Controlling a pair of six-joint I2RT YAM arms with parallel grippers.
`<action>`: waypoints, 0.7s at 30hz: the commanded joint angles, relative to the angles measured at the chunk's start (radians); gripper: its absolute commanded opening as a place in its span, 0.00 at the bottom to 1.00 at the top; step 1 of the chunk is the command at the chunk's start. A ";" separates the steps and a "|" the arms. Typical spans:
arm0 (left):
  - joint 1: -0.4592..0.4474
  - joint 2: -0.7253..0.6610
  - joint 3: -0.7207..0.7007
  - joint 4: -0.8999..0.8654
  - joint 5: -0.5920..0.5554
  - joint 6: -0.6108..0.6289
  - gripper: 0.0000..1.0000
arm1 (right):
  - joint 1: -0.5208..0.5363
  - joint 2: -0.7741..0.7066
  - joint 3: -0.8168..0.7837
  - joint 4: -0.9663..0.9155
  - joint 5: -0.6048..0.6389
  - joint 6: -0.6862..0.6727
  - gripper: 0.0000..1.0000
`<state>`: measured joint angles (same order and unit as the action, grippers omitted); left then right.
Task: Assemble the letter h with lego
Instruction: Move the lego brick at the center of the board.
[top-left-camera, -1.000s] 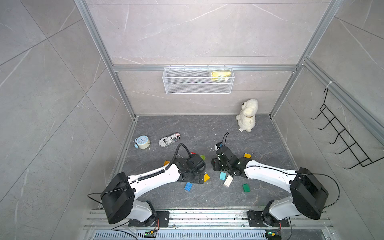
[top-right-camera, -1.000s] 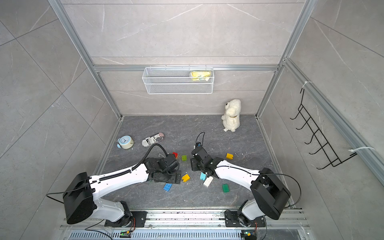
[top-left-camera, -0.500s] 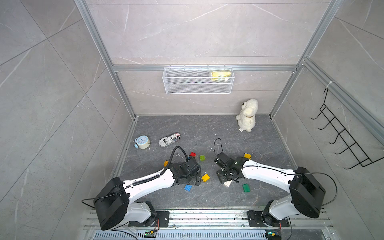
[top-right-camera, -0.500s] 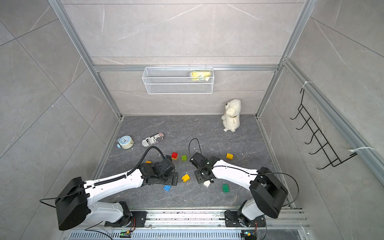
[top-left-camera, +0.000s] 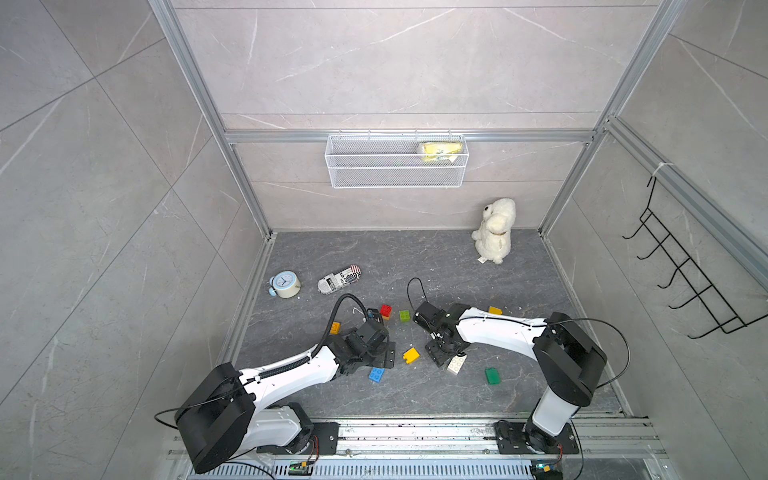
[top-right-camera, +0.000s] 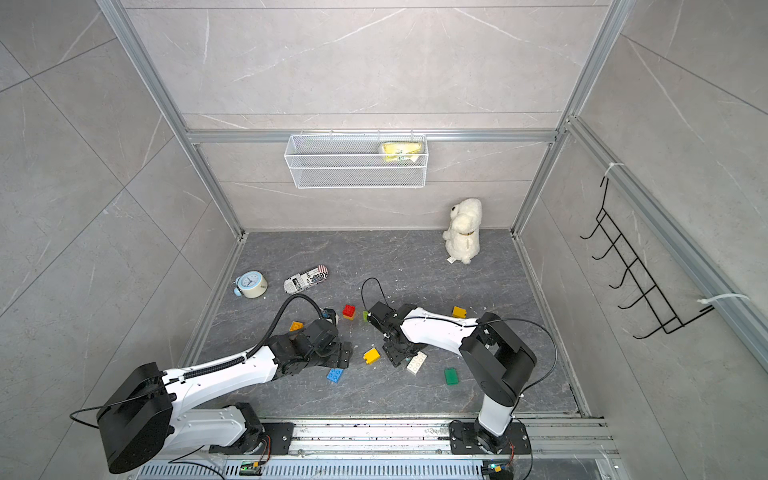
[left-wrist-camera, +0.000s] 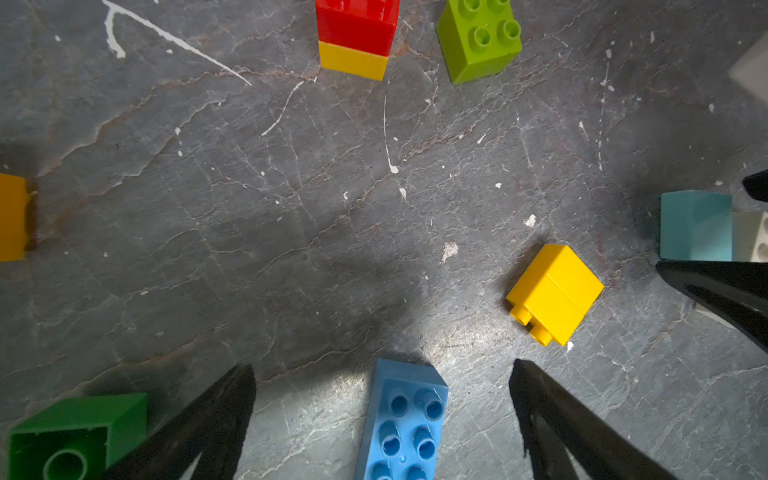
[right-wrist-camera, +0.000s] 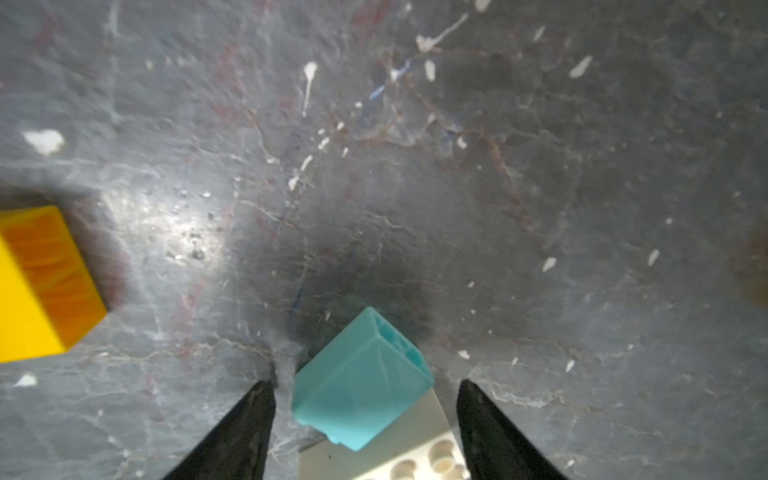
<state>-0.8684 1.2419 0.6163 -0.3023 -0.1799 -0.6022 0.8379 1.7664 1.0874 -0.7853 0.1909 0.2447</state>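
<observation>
The light blue brick leans crooked (right-wrist-camera: 364, 384) on the white brick. Next, my right gripper puts it down flat on clear floor (top-left-camera: 417, 333) near the lime brick and grips it again.
Lego bricks lie scattered on the dark floor. In the left wrist view an oblong blue brick (left-wrist-camera: 403, 419) lies studs up between the wide-open fingers of my left gripper (left-wrist-camera: 381, 368), untouched. A yellow brick (left-wrist-camera: 555, 293) lies on its side beyond it. In the right wrist view a light blue brick (right-wrist-camera: 361, 382) leans tilted on a white brick (right-wrist-camera: 374, 453), between the fingers of my right gripper (right-wrist-camera: 365, 383), with a gap on each side. In a top view, both grippers, left (top-left-camera: 388, 357) and right (top-left-camera: 436, 353), hang low over the bricks.
A red brick on a yellow one (top-left-camera: 385, 311), a lime brick (top-left-camera: 404, 316), an orange brick (top-left-camera: 335, 328) and a green brick (top-left-camera: 492, 375) lie around. A clock (top-left-camera: 284, 284), a small toy car (top-left-camera: 338, 280) and a plush toy (top-left-camera: 494, 230) stand farther back.
The right gripper has drawn back toward the front rail, the left one has moved left, and both have lowered. The left gripper now straddles the blue brick. The right gripper's fingers have spread wider around the light blue brick.
</observation>
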 joint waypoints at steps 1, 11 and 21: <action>0.015 -0.037 -0.015 0.069 0.028 0.031 0.99 | 0.007 0.039 0.034 -0.025 -0.008 -0.059 0.73; 0.017 -0.064 -0.030 0.077 0.057 0.029 0.99 | -0.010 0.096 0.076 -0.064 -0.075 -0.123 0.68; 0.017 -0.083 -0.039 0.077 0.063 0.025 0.99 | -0.017 0.058 0.053 -0.106 -0.171 -0.078 0.58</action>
<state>-0.8566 1.1847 0.5827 -0.2424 -0.1257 -0.5934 0.8215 1.8290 1.1526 -0.8509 0.0689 0.1425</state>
